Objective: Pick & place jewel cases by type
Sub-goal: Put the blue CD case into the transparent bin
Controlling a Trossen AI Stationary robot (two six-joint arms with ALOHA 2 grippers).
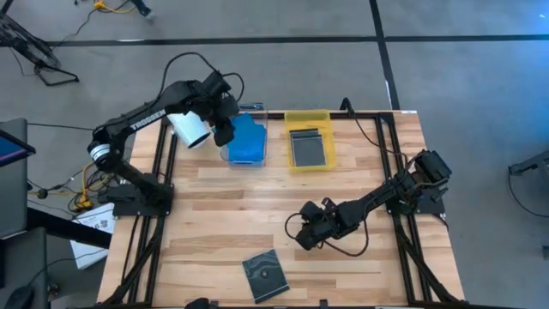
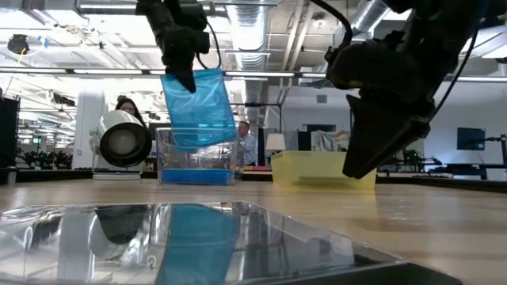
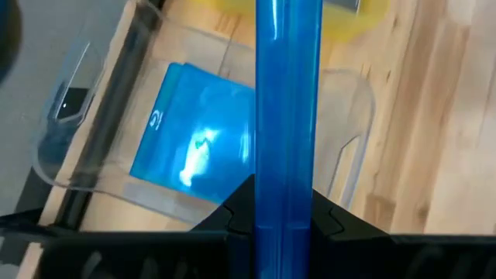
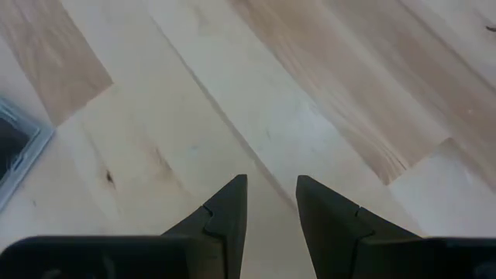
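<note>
My left gripper has the held blue case hanging over the clear tray, where its blue match lies, so it should now go down until it can let go inside the tray.
My left gripper hangs over the clear tray at the table's far edge, shut on a translucent blue jewel case. That case shows edge-on in the left wrist view. Another blue case lies flat inside the clear tray. Dark grey cases lie in the yellow tray. A clear case with a dark disc lies flat near the table's near edge. My right gripper is open above bare wood at mid-table, touching nothing. My left gripper pinches the blue case between its two fingers at the case's upper edge, coming from above and pointing down. The case hangs below the fingers, nearly upright and slightly tilted, its lower edge already inside the clear tray, just below the tray's rim.
A white cylindrical roll lies on its side left of the clear tray, close to the left arm. The yellow tray stands right of the clear one. Bare wood spreads across the middle and right of the table.
</note>
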